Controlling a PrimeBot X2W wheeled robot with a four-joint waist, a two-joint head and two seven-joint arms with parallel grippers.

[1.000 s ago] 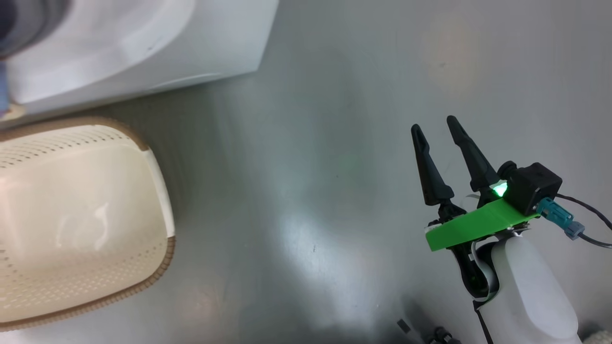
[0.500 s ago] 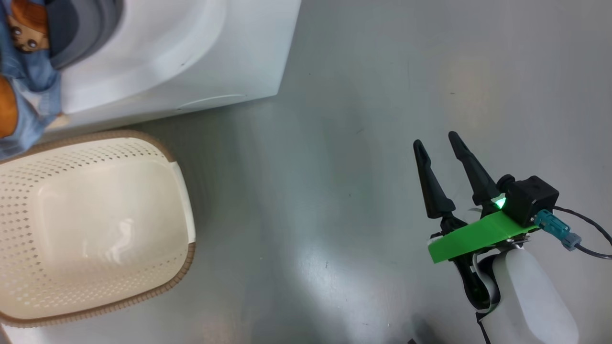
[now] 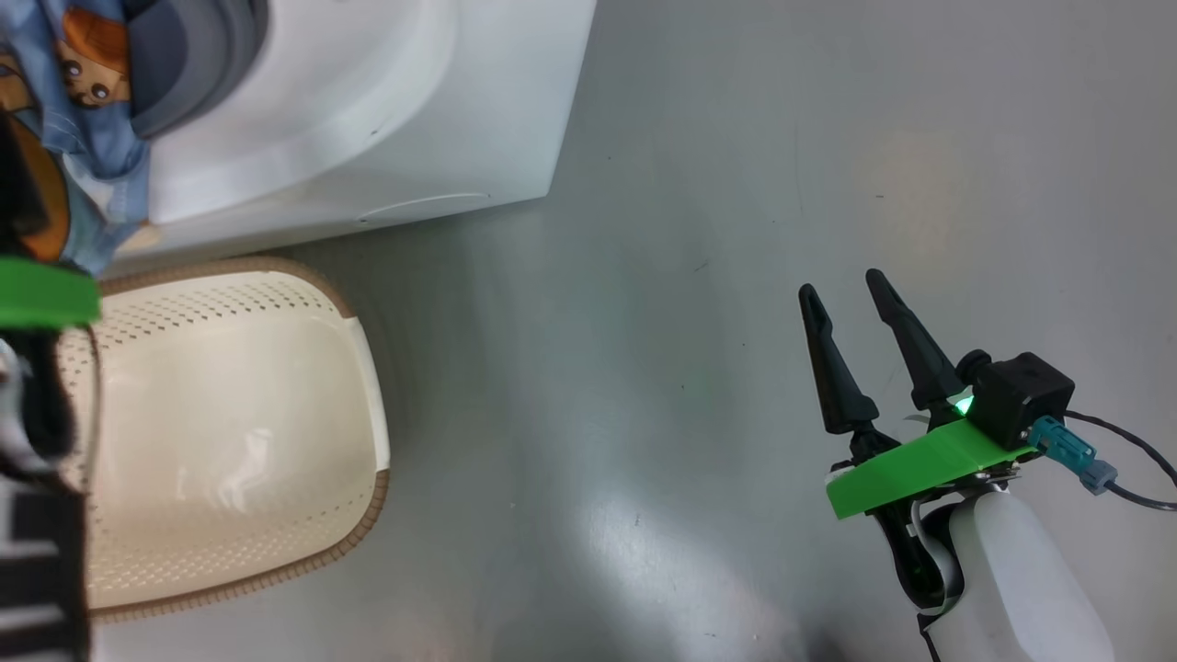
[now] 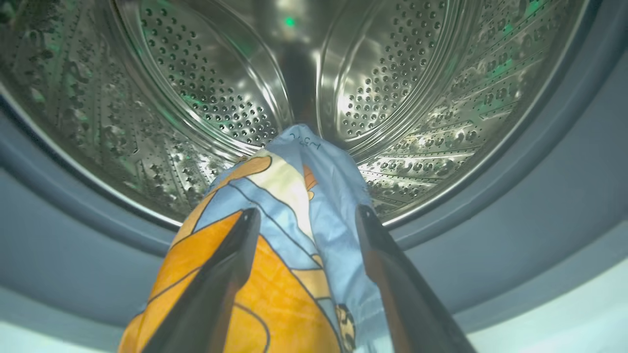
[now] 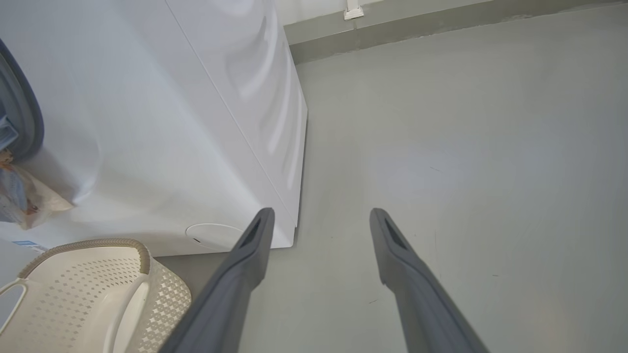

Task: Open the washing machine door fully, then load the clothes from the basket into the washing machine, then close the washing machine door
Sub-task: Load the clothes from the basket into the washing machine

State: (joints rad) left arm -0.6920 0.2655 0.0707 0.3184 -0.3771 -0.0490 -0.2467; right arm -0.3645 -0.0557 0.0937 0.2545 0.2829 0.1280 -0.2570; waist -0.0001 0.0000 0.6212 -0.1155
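Note:
The clothes hang limp over the gasket, so I expect their hanging end (image 3: pixel 123 193) to follow and crumple into a pile inside the drum when I push.
The washing machine (image 3: pixel 386 119) is a white box at the upper left of the head view; its steel drum (image 4: pixel 221 98) and grey gasket show in the left wrist view. The clothes (image 4: pixel 294 196), light blue with orange prints, drape over the gasket, partly inside the drum and partly hanging out of the mouth (image 3: pixel 83 83). My left gripper (image 4: pixel 307 213) is open at the drum mouth, fingers on either side of the fabric. The cream basket (image 3: pixel 368 510) stands on the floor below the mouth with nothing in it. My right gripper (image 3: pixel 841 287) hangs open over bare floor, far right. The door is out of view.
Grey floor (image 3: pixel 644 368) spreads between the machine and my right arm. In the right wrist view the machine's side (image 5: pixel 255 98) runs back to a wall skirting (image 5: pixel 417 29). The basket rim (image 5: pixel 88 242) sits just in front of the machine's small round flap (image 5: pixel 213 235).
The head camera has shifted, bringing the drum mouth and hanging clothes into view at the upper left. My left arm's green plate now shows at the left edge. The right gripper stays open.

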